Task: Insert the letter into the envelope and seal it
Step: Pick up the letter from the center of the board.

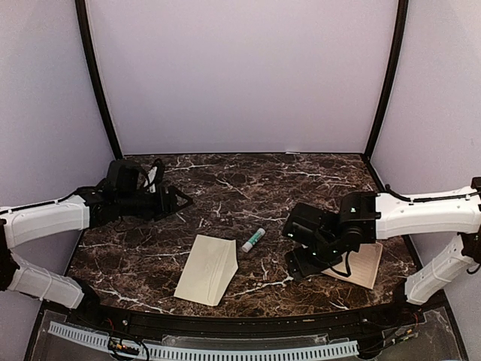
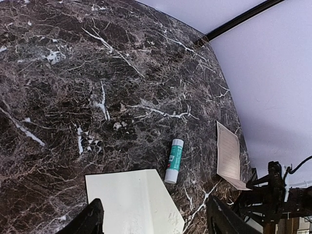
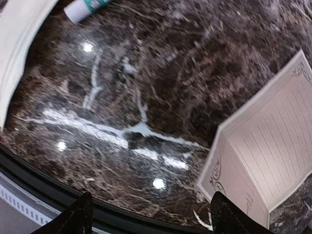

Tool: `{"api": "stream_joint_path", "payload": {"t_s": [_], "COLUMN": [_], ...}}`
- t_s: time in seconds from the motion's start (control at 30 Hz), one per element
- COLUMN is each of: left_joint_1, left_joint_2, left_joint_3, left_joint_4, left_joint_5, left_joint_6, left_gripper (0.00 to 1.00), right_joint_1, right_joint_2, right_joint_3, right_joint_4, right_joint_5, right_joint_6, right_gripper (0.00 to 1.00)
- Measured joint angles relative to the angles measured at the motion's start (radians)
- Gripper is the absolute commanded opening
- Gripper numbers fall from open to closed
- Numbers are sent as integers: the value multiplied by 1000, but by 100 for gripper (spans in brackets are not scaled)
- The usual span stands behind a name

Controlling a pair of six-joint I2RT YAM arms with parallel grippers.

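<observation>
The letter's folded panel [image 3: 231, 175] tips up toward my open fingers. My right gripper should go on toward the panel's raised edge [image 3: 204, 187] until the fingers close on it.
The cream envelope [image 1: 204, 269] lies flat near the table's front edge, its pointed flap folded out to the right; it also shows in the left wrist view [image 2: 129, 200] and at the left edge of the right wrist view [image 3: 14, 44]. The letter [image 1: 362, 265], a lined cream sheet with a decorative border, lies at the front right [image 2: 227, 155] [image 3: 275, 146], partly folded. My left gripper [image 1: 180, 201] [image 2: 156, 218] hovers open at the back left, away from the envelope and holding nothing. Also empty, my right gripper [image 1: 301, 263] [image 3: 153, 217] stands open just left of the letter.
A green and white glue stick [image 1: 253, 240] [image 2: 174, 160] [image 3: 85, 6] lies between the envelope and the right gripper. The dark marble table [image 1: 248, 188] ends in a black curved rim [image 1: 240, 320] at the front. Black frame posts rise at the back corners.
</observation>
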Motion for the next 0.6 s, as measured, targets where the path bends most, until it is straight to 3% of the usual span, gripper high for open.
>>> {"api": "stream_joint_path", "payload": {"t_s": [0.2,0.37,0.6], "left_joint_1": [37,37,37], "left_joint_2": [-43,-66,-151], "left_joint_3": [47,17,-38], "left_joint_4": [-141,-162,-166], "left_joint_5": [46,84,93], "left_joint_6": [44,20,-27], "left_gripper": [72,72,72], "right_joint_1": [-11,-65,-94], "right_joint_2": [-86,-110,-92], "right_joint_3": [-142,-217,-243], "right_joint_4": [-90,-90,-50], "right_joint_5": [-3,-8,-8], "right_joint_6": [53,58,36], "right_gripper": [82,81,70]}}
